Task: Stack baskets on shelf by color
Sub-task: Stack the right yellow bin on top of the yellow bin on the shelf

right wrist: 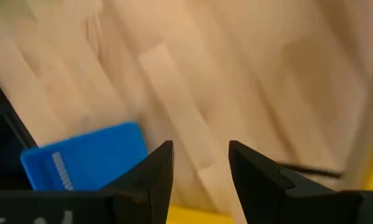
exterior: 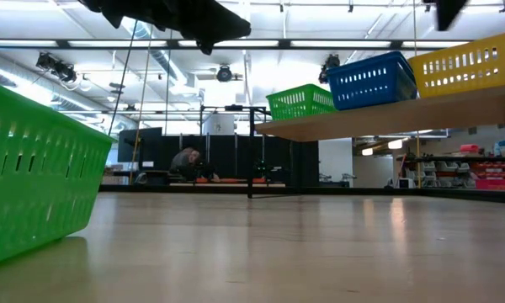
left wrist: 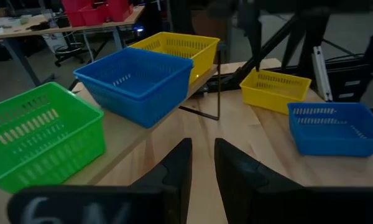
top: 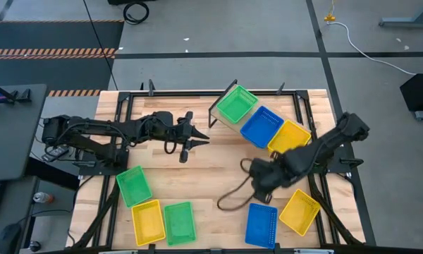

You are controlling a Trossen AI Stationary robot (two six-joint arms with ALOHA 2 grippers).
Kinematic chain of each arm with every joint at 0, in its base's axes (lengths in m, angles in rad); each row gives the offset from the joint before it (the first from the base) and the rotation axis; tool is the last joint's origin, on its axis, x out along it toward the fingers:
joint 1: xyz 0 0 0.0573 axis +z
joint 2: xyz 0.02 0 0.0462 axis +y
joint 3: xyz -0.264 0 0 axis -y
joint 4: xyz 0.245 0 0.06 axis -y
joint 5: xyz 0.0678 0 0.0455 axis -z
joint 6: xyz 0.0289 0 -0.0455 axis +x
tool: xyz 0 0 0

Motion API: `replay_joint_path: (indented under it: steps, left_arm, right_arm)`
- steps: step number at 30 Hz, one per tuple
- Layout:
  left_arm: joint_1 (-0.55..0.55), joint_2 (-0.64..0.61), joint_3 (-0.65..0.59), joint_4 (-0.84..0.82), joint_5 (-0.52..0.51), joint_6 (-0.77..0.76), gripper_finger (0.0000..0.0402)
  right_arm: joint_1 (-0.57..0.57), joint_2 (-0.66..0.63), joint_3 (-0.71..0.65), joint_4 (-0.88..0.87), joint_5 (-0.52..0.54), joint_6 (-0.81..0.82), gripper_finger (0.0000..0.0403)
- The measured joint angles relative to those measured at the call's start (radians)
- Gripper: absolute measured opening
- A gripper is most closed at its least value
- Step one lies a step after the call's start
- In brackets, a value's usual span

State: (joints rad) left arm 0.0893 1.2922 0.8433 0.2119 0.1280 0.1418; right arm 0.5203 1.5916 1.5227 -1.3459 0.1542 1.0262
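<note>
The yellow basket stands apart from the near blue basket, with a clear gap [top: 281,229] between them. So my right gripper should keep moving with its fingers open until they are on both sides of the yellow basket's rim [top: 289,226].
The shelf [top: 225,118] stands at the table's far side and carries one green basket [top: 237,104], one blue basket [top: 261,126] and one yellow basket [top: 289,136] in a row. On the table lie two green baskets [top: 134,186] [top: 179,222], a yellow basket [top: 147,221], a blue basket [top: 261,224] and another yellow basket [top: 299,211]. My left gripper [top: 187,146] hovers left of the shelf, narrowly open [left wrist: 202,168] and empty. My right gripper [top: 254,180] hangs open [right wrist: 201,168] above the table, just far of the near blue basket [right wrist: 87,162].
A black cable loop [top: 233,196] hangs from the right arm over the table's middle. Bare wood [top: 197,176] lies between the two groups of baskets. In the low view a green basket [exterior: 34,177] stands close at the left, the shelf [exterior: 387,114] raised at the right.
</note>
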Motion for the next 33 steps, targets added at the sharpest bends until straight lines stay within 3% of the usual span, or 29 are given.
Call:
replay_joint_path:
  steps: [5, 10, 19, 27, 33]
  left_arm:
    - [-0.021, 0.0, 0.0, 0.0, 0.004, 0.001, 0.0076]
    - [-0.037, 0.0, 0.0, 0.0, 0.006, 0.001, 0.0073]
    - [-0.052, 0.0, 0.0, -0.002, 0.006, -0.001, 0.0073]
    - [-0.086, 0.0, 0.0, -0.006, 0.005, -0.04, 0.0071]
    - [-0.113, 0.0, 0.0, -0.021, 0.001, -0.075, 0.0068]
  right_arm:
    - [0.096, 0.049, 0.0, -0.002, -0.05, 0.115, 0.0161]
    - [0.217, 0.051, 0.0, -0.01, -0.094, 0.335, 0.0161]
    - [0.453, 0.096, -0.001, -0.009, -0.096, 0.646, 0.0161]
    - [0.553, 0.226, -0.002, 0.065, -0.108, 0.71, 0.0161]
    - [0.557, 0.332, -0.002, 0.162, -0.201, 0.72, 0.0161]
